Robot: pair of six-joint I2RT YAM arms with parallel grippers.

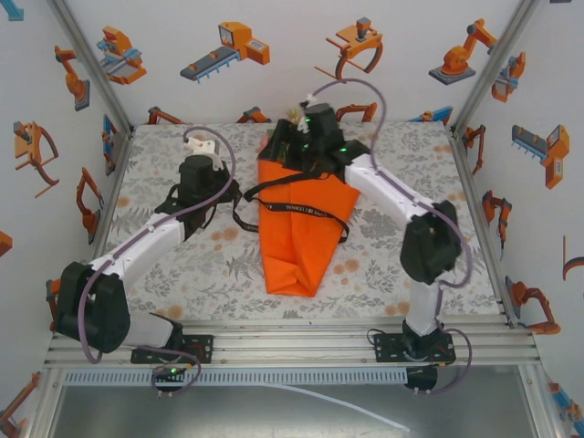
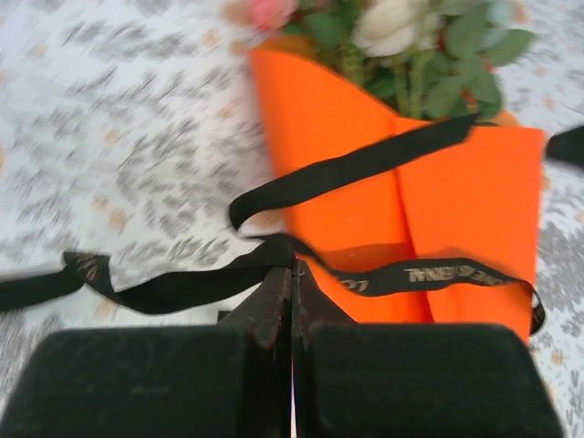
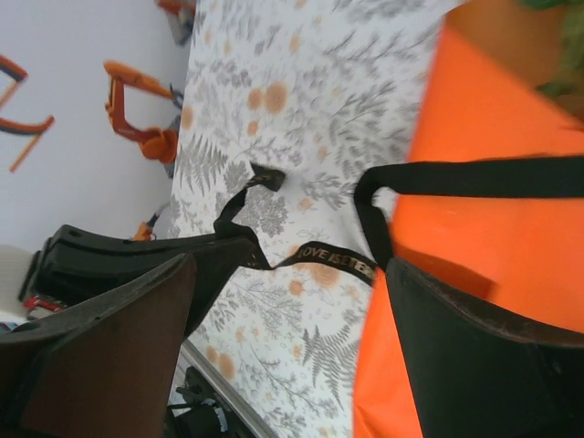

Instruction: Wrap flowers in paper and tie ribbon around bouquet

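The ribbon should cross the cone's middle [image 1: 308,208] in my left gripper while my open right gripper first retreats, because it blocks the way over the cone's wide end [image 1: 271,173].
The orange paper [image 1: 297,233] lies as a cone in the middle of the table, its point toward the near edge. Pink and white flowers [image 2: 392,36] with green leaves stick out of its wide far end. The black ribbon [image 2: 438,274] with pale lettering crosses the cone in two bands and trails off to the left. My left gripper [image 2: 294,266] is shut on the ribbon just left of the cone's edge. Over the cone's wide end, my right gripper [image 3: 292,338] stands open with nothing between its fingers; the ribbon [image 3: 338,260] lies on the table below it.
A grey floral-patterned cover [image 1: 182,265] spreads over the table. White walls with orange robot pictures and metal posts [image 1: 474,82] close in the left, right and back. A metal rail [image 1: 292,347] runs along the near edge by the arm bases.
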